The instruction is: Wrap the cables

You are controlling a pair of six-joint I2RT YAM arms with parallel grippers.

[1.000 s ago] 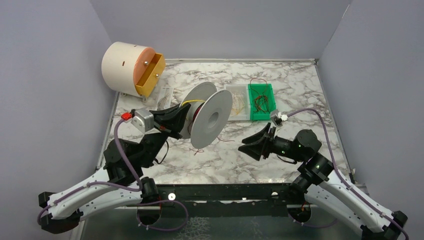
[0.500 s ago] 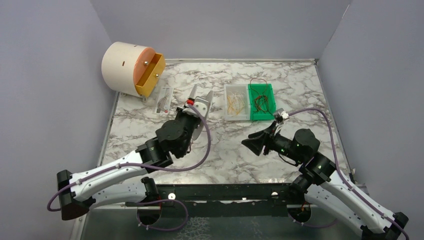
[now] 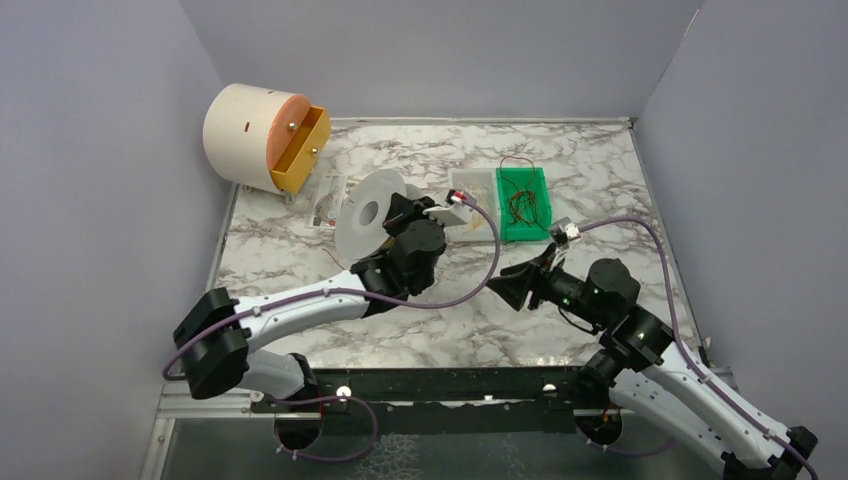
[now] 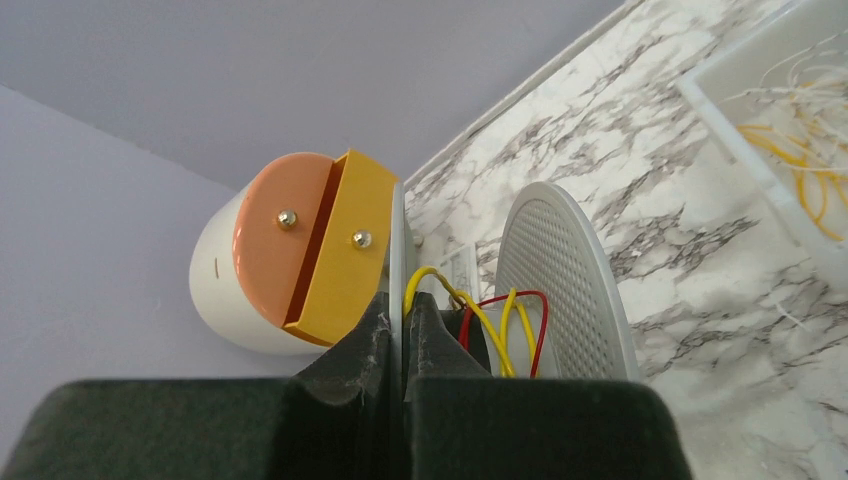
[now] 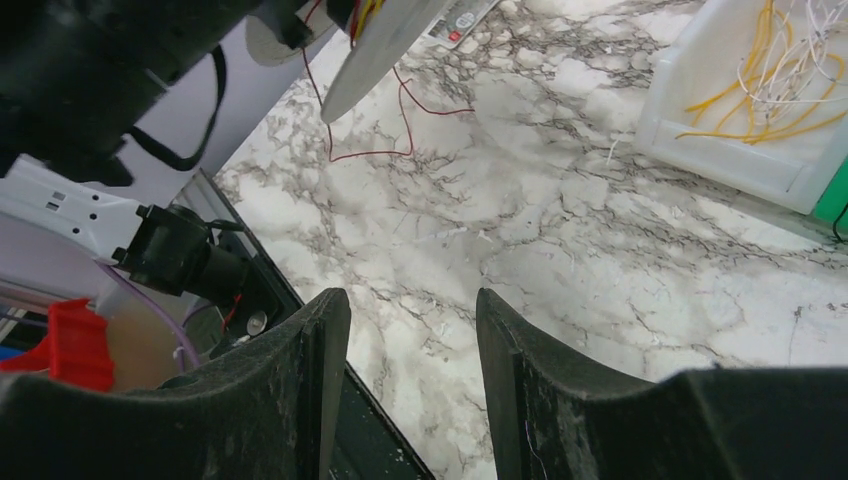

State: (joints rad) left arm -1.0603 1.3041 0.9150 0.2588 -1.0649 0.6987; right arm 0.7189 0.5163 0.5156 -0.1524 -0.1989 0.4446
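Observation:
The white spool's lower edge point(image 4: 562, 275) faces open marble point(image 5: 500, 95). I keep lowering the spool with my left gripper and let go once that edge rests flat.
My left gripper point(image 3: 392, 213) is shut on one thin flange of a white spool point(image 3: 350, 230), held up over the back left of the table. In the left wrist view that flange stands edge-on between the jaws of the left gripper point(image 4: 403, 310), and yellow cables point(image 4: 509, 325) and a red cable point(image 4: 542, 325) loop round the hub beside the spool's other flange point(image 4: 560, 270). A loose red cable point(image 5: 409, 125) trails from the spool point(image 5: 385, 40) onto the marble. My right gripper point(image 3: 510, 285) point(image 5: 412, 310) hangs open and holds nothing, right of centre and apart from the spool.
A clear tray point(image 3: 468, 228) point(image 5: 700, 150) holds yellow cables. A green tray point(image 3: 540, 205) beside it holds dark red ones. A white cylinder with an orange face and a yellow drawer point(image 3: 262, 137) point(image 4: 340, 240) stands at the back left. A small packet point(image 3: 325, 200) lies near it.
My left arm has lowered the spool toward the table, turning it round. The right gripper has barely shifted.

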